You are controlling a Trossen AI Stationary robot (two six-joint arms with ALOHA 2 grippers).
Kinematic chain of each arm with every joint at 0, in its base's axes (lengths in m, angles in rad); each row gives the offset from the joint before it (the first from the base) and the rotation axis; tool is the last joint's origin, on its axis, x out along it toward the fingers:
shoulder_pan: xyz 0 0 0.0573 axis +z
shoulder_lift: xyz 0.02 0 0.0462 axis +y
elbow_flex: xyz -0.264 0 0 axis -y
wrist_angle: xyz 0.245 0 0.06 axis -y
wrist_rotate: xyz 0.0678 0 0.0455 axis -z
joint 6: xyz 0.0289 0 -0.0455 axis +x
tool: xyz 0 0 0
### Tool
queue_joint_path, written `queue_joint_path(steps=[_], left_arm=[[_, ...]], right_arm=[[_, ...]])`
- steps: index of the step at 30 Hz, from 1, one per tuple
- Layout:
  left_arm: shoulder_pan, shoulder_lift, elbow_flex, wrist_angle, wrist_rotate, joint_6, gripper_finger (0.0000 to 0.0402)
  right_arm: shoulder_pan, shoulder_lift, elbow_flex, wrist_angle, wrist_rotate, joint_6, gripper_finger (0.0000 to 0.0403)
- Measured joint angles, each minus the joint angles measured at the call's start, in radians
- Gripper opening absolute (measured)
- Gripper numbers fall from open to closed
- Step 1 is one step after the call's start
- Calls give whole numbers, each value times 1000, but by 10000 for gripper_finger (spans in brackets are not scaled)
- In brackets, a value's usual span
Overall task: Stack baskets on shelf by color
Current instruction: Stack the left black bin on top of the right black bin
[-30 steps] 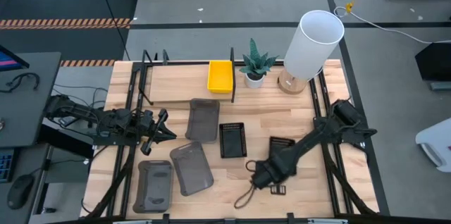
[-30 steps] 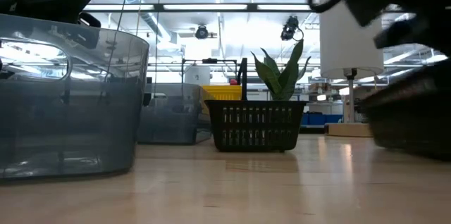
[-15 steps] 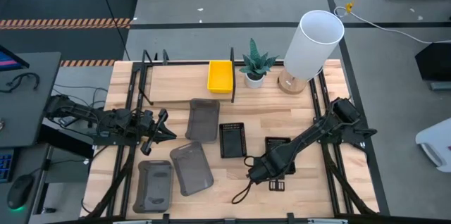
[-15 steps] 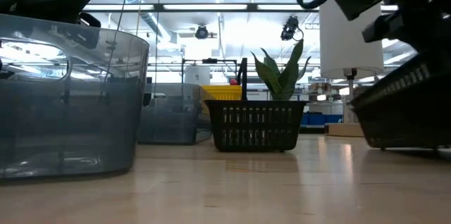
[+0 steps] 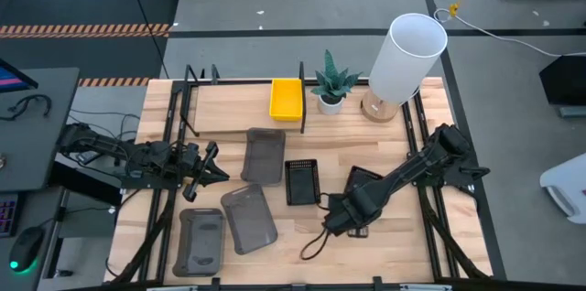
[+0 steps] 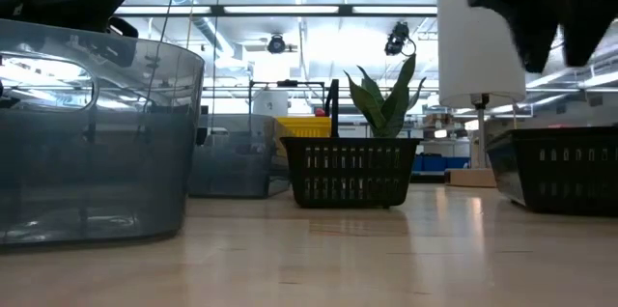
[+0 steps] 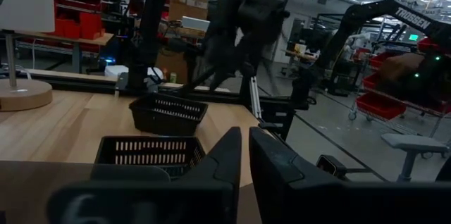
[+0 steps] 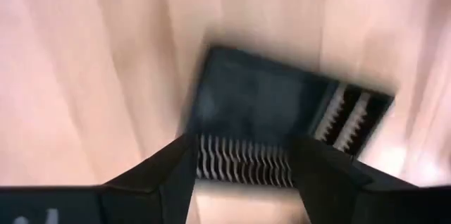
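Note:
The near rim (image 5: 304, 203) of the centre black basket (image 5: 302, 183) is clear and my right gripper is open. That gripper should keep going to the rim until its fingers are on both sides of it.
A black perforated basket (image 5: 363, 179) stands level on the table right of centre and also shows in the low view (image 6: 560, 170) and the left wrist view (image 7: 169, 115). My right gripper (image 8: 244, 150) is open above it, its fingers (image 6: 536, 17) clear of the rim. A second black basket (image 5: 302, 181) stands at the centre. Three grey baskets (image 5: 265, 156), (image 5: 249, 218), (image 5: 201, 241) lie to the left. A yellow basket (image 5: 286, 99) sits on the shelf (image 5: 229, 108). My left gripper (image 5: 212, 167) is shut and empty at the left.
A potted plant (image 5: 330, 85) and a lamp with a white shade (image 5: 407, 53) stand at the far side, right of the yellow basket. Black upright bars (image 5: 302, 113) stand at the shelf's ends. A cable loop (image 5: 316, 247) hangs from my right arm over bare tabletop at the near side.
The right-hand black basket hung tilted and clear of the table under my right gripper. It now stands level on the table, a little farther back. My right gripper has gone up and is clear of it.

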Motion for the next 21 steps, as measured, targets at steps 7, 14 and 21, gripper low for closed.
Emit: queue_joint_path(steps=[7,14,21], left_arm=[[0,0,0,0,0,0,28],[0,0,0,0,0,0,38],[0,0,0,0,0,0,33]], right_arm=[[-7,2,6,9,-44,4,220],[-7,7,6,186,14,-22,220],[-40,11,6,355,146,-116,220]])
